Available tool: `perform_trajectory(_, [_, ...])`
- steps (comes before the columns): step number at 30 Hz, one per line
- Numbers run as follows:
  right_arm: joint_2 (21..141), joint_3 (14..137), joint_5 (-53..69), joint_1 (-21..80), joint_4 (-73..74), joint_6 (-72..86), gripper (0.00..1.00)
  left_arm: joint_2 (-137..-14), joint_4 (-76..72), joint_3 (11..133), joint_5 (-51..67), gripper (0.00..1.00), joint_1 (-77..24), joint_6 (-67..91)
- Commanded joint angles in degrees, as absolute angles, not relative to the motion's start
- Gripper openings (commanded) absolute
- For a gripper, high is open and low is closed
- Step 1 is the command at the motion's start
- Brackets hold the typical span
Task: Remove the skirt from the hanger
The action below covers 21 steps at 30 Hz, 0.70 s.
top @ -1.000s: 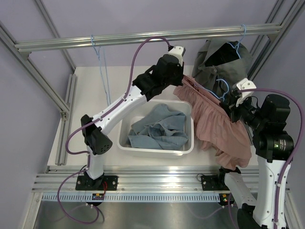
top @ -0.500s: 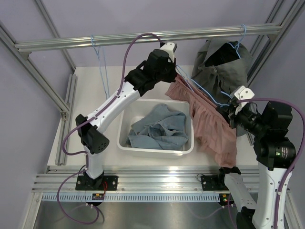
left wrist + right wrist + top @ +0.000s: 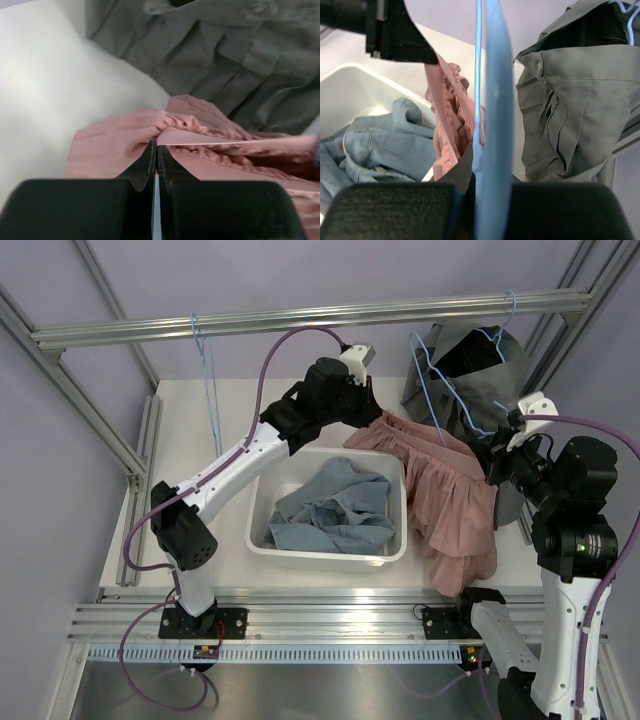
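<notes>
My right gripper should ease outward and lift the hanger clear (image 3: 437, 374), because the pink skirt's waistband (image 3: 430, 447) is pulled tight from my left gripper to the hanger's lower end.
The pink skirt (image 3: 445, 495) is held up in the air, its waistband stretched between my two grippers. My left gripper (image 3: 372, 418) is shut on its gathered waistband (image 3: 165, 122), jaws pinched tight on the cloth. My right gripper (image 3: 497, 452) is shut on the blue wire hanger (image 3: 432, 390), which stands up in front of the grey shirt, above the skirt's right part. The right part of the skirt's waistband is still held up at it. In the right wrist view the hanger (image 3: 492, 125) fills the jaws, with the skirt (image 3: 451, 112) to its left.
A white bin (image 3: 330, 555) holding blue denim clothes (image 3: 335, 510) sits mid-table. A grey shirt (image 3: 480, 365) hangs on another blue hanger from the top rail (image 3: 300, 318) at the back right. An empty blue hanger (image 3: 207, 355) hangs at the left.
My left gripper pulled the waistband left and down. My right gripper raised the hanger up and right. The skirt stayed held up at the hanger.
</notes>
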State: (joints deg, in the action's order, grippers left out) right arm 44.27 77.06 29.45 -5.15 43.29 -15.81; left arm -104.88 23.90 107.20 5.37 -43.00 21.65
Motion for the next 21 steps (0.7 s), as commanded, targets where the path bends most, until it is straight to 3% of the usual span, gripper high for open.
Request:
perform_trajectory(1, [46.05,78.75,26.98,-5.36,35.61,-10.56,0.0,-103.35,15.82,109.68,9.84,0.05,-44.81,21.09])
perform_trajectory(10, [53.17,76.64,42.45,-5.36,26.54,-12.64,0.0,-105.03,11.87,111.1,16.0,0.11,-49.91,25.14])
perform_trajectory(18, [55.72,83.49,42.98,-5.36,35.23,-23.9,0.0,-95.65,12.48,103.55,13.72,0.69,-50.45,23.57])
perform_trajectory(21, [56.6,86.39,41.49,-5.36,42.08,-27.06,0.0,-90.73,13.88,100.65,13.53,0.75,-50.45,20.23])
